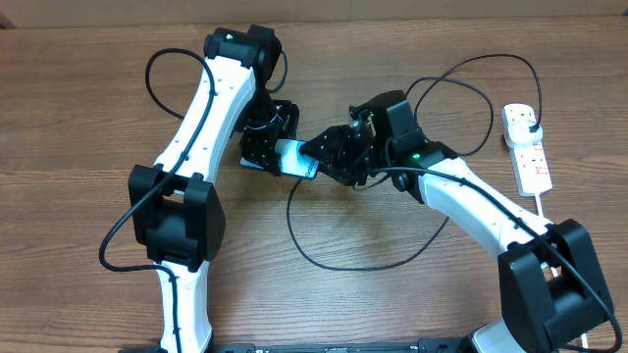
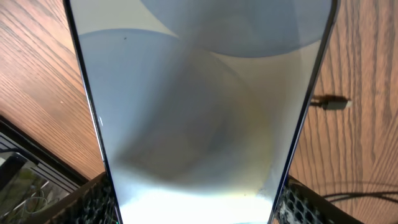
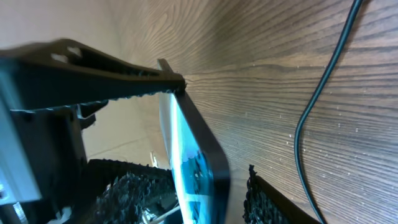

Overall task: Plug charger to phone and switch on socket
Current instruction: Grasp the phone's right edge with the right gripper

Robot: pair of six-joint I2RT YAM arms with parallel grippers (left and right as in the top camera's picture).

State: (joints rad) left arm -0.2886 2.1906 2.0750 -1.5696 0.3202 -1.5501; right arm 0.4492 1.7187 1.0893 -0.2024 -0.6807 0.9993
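The phone's loose end (image 1: 310, 167) is between the open fingers of my right gripper. My left gripper should continue to hold the phone until those fingers close, and then let go.
The phone (image 1: 291, 157), with a light blue screen, is held above the table between both grippers. My left gripper (image 1: 267, 145) is shut on one end; in the left wrist view the phone (image 2: 199, 112) fills the frame between the jaws (image 2: 196, 202). My right gripper (image 1: 329, 157) is open, its fingers (image 3: 205, 199) straddling the phone's other end (image 3: 194, 162) with a gap on one side. The charger's black cable (image 1: 334, 263) loops on the table. Its connector tip (image 2: 329, 102) lies on the wood beside the phone. Its white plug (image 1: 530, 123) sits in the white socket (image 1: 528, 157).
The socket's thick white cord (image 1: 546, 206) runs toward the front right. The charger cable (image 3: 311, 118) passes close to the right gripper. A black arm cable loops at the back left (image 1: 157, 74). The wooden table (image 1: 78, 147) surrounds the arms.
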